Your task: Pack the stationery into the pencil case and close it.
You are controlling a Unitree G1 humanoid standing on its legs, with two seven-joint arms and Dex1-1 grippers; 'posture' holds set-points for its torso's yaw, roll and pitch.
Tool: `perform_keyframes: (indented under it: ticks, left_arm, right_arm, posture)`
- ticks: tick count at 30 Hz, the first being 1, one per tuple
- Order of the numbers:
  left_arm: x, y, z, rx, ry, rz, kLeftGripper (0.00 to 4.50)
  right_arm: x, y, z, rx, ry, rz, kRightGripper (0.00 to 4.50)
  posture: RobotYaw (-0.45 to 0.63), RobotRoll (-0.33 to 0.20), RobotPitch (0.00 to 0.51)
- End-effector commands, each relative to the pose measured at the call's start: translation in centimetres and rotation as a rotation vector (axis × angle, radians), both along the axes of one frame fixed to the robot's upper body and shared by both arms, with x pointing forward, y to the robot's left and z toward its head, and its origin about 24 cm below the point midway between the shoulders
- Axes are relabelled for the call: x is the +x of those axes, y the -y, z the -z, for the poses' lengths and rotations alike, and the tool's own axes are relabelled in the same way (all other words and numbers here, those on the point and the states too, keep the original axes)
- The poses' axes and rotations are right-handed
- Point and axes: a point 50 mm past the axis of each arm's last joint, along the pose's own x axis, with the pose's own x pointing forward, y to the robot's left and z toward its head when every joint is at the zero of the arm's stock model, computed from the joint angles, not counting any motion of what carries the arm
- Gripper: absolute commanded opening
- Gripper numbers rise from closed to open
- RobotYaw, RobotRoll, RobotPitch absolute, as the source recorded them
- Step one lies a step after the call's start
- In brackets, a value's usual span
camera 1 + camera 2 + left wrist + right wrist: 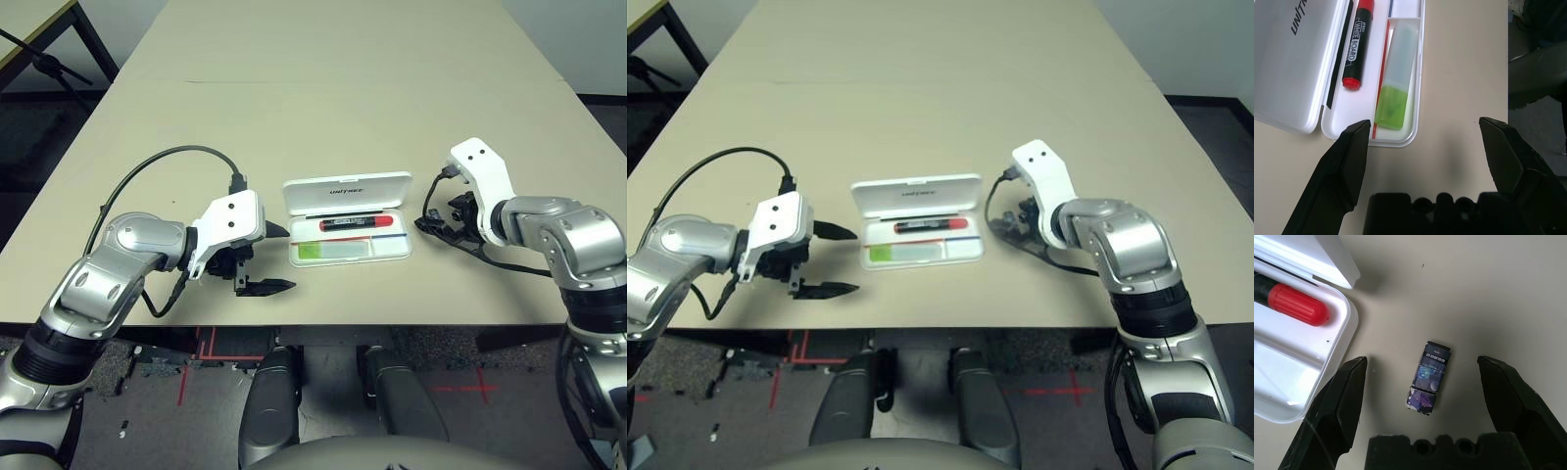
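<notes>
Next, my right gripper pinches the block and turns it lengthwise for the empty compartment (pixel 389 246), because the block lies crosswise (pixel 1428 377) beside the pencil case, across from my left gripper.
The white pencil case (pixel 394 250) lies open at the middle of the table, its "UNITREE" lid (pixel 348 190) tilted up at the back. Inside lie the black marker (pixel 357 223) with its red cap and, in the front compartment, the lime-green highlighter (pixel 1395 88). The tiny dark silvery-purple block (pixel 1429 377) rests on the table just right of the case, between the spread fingers (pixel 1339 404) of my right gripper (pixel 440 223), which is open above it. My left gripper (pixel 278 258) is open and holds nothing, just left of the case.
The tan table (pixel 323 88) stretches far back behind the case. Its front edge (pixel 343 321) runs close below both grippers. A black cable (pixel 162 162) loops over my left arm. Another table's corner (pixel 29 29) stands at the far left.
</notes>
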Motion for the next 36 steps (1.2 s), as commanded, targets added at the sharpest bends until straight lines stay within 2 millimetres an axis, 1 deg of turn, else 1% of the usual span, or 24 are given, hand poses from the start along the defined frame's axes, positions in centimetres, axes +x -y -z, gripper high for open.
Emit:
perform_keyframes:
  ticks: [1,4,5,7,9,12,16,17,21,23,28,29,31,33,36]
  left_arm:
    - [-0.4,0.0,-0.1,0.011,0.003,0.002,4.46]
    - [-0.4,0.0,-0.1,0.013,0.004,0.0,4.46]
    - [-0.4,0.1,-0.1,0.014,0.005,-0.001,4.49]
    - [-0.4,0.1,-0.1,0.014,0.005,-0.001,4.5]
    - [-0.4,0.1,-0.1,0.015,0.005,0.0,4.5]
    - [-0.4,0.0,0.0,0.017,0.004,0.0,4.5]
    - [-0.4,0.0,0.1,0.019,0.003,0.002,4.5]
    - [-0.4,0.0,0.1,0.019,0.002,0.002,4.5]
    - [-0.3,0.0,0.2,0.021,0.001,0.004,4.5]
    - [-0.2,0.0,0.2,0.023,-0.002,0.006,4.5]
    - [0.0,0.1,0.3,0.025,-0.004,0.013,4.5]
    - [0.0,0.2,0.3,0.025,-0.005,0.015,4.5]
    - [0.1,0.2,0.3,0.027,-0.006,0.021,4.5]
    - [0.2,0.3,0.3,0.027,-0.006,0.024,4.5]
    - [0.3,0.2,0.3,0.029,-0.006,0.025,4.5]
  right_arm:
    - [0.1,-0.1,0.8,-0.01,-0.022,0.002,4.5]
    - [0.3,-0.2,1.3,-0.006,-0.038,0.009,4.5]
    - [0.3,-0.2,1.5,-0.005,-0.04,0.012,4.32]
    - [0.3,-0.2,1.5,-0.003,-0.04,0.013,3.82]
    - [0.3,-0.1,1.5,-0.002,-0.041,0.014,3.16]
    - [0.2,-0.1,1.5,-0.001,-0.041,0.015,1.94]
    - [0.2,0.5,1.0,-0.01,-0.033,0.018,0.44]
    - [0.2,0.6,1.0,-0.013,-0.031,0.017,0.34]
    - [-0.1,2.1,-0.1,-0.058,-0.011,-0.029,0.34]
    - [-0.2,2.7,-0.9,-0.05,0.008,-0.095,0.34]
    - [-0.1,3.9,-2.8,-0.027,0.043,-0.293,0.34]
    - [0.0,4.2,-3.1,-0.051,0.082,-0.343,0.34]
    - [-0.2,4.6,-3.3,-0.103,0.142,-0.5,0.34]
    - [-0.5,5.4,-3.1,-0.199,0.144,-0.649,0.34]
    - [0.0,5.8,-3.2,-0.245,0.161,-0.755,0.34]
  posture:
    - [0.1,0.0,0.18]
    - [0.1,0.0,0.179]
    - [0.1,0.0,0.178]
    - [0.1,0.0,0.178]
    - [0.1,0.0,0.178]
    - [0.1,0.0,0.178]
    - [0.1,0.0,0.176]
    - [0.1,0.0,0.176]
    - [0.08,0.0,0.175]
    - [0.08,0.0,0.175]
    - [0.07,0.0,0.177]
    - [0.06,0.0,0.178]
    - [0.06,0.0,0.18]
    - [0.06,0.0,0.18]
    - [0.06,0.0,0.183]
